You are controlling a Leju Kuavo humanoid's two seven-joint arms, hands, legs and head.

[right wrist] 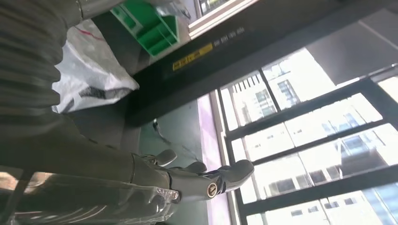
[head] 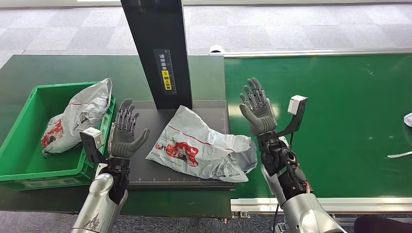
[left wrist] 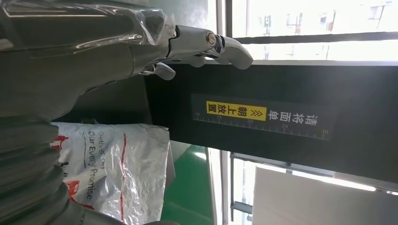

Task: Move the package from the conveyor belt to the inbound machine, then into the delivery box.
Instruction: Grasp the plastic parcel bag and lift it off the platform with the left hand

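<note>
My gripper will make the gripped part of the white plastic package (head: pixel 194 148) bunch into folds and the rest bulge out when it lifts the package, because loose creases (head: pixel 226 156) run across it.
A crumpled white plastic package (head: pixel 201 145) with red print lies on the dark plate of the inbound machine (head: pixel 145 170), below its black post (head: pixel 163 48). The left wrist view catches the same package (left wrist: pixel 117 173), and so does the right wrist view (right wrist: pixel 91 70). My left hand (head: pixel 125 133) is raised just left of the package, fingers spread and holding nothing; its fingers (left wrist: pixel 206 44) stand apart. My right hand (head: pixel 257 109) is held up to the right of the package, over the edge of the green conveyor belt (head: pixel 340 121), also open and empty, fingers (right wrist: pixel 206 180) extended.
A green delivery box (head: pixel 29 160) at the left holds another white and red package (head: pixel 77 116). The edge of a white item (head: pixel 407 119) lies at the belt's far right. The post carries a yellow label (head: pixel 166 80). Grey carpet lies beyond.
</note>
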